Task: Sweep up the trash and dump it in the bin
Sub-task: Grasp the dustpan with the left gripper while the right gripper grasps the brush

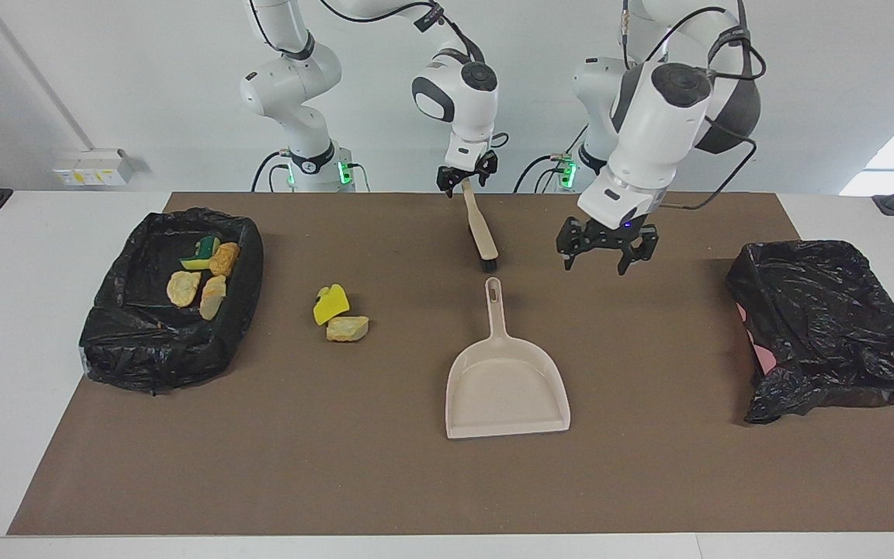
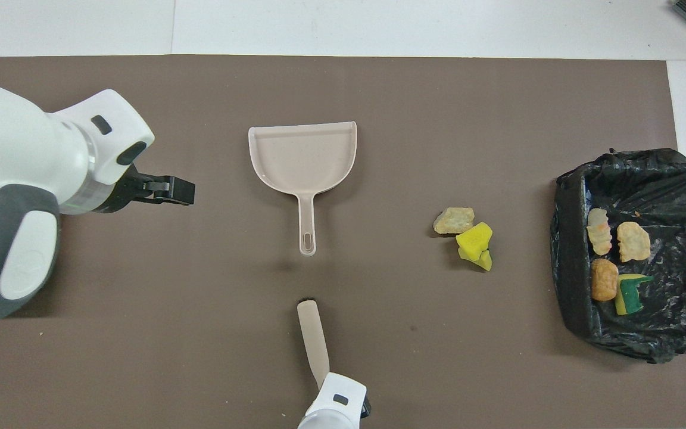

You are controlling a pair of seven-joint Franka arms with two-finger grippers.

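The outline of the yellow sponge piece (image 2: 473, 242) is broken by a notch (image 2: 488, 251), so I should expect separate pieces when I sweep it into the dustpan.
Two pieces of trash lie together on the brown mat: a yellow sponge piece (image 1: 330, 304) (image 2: 474, 243) and a tan bread lump (image 1: 348, 328) (image 2: 454, 220). A black-lined bin (image 1: 105, 334) (image 2: 566, 268) at the right arm's end holds several more scraps. The beige dustpan (image 1: 505, 388) (image 2: 304, 155) lies flat mid-table, its handle toward the robots. My right gripper (image 1: 466, 177) is starting to close on the handle of a beige brush (image 1: 480, 229) (image 2: 313, 339), whose bristles rest on the mat just short of the dustpan handle. My left gripper (image 1: 597, 264) (image 2: 179, 192) is open and empty, in the air beside the dustpan handle.
A second black-bagged bin (image 1: 827, 326) sits at the left arm's end of the table; my left arm hides it in the overhead view. The brown mat (image 1: 649, 466) covers most of the white table.
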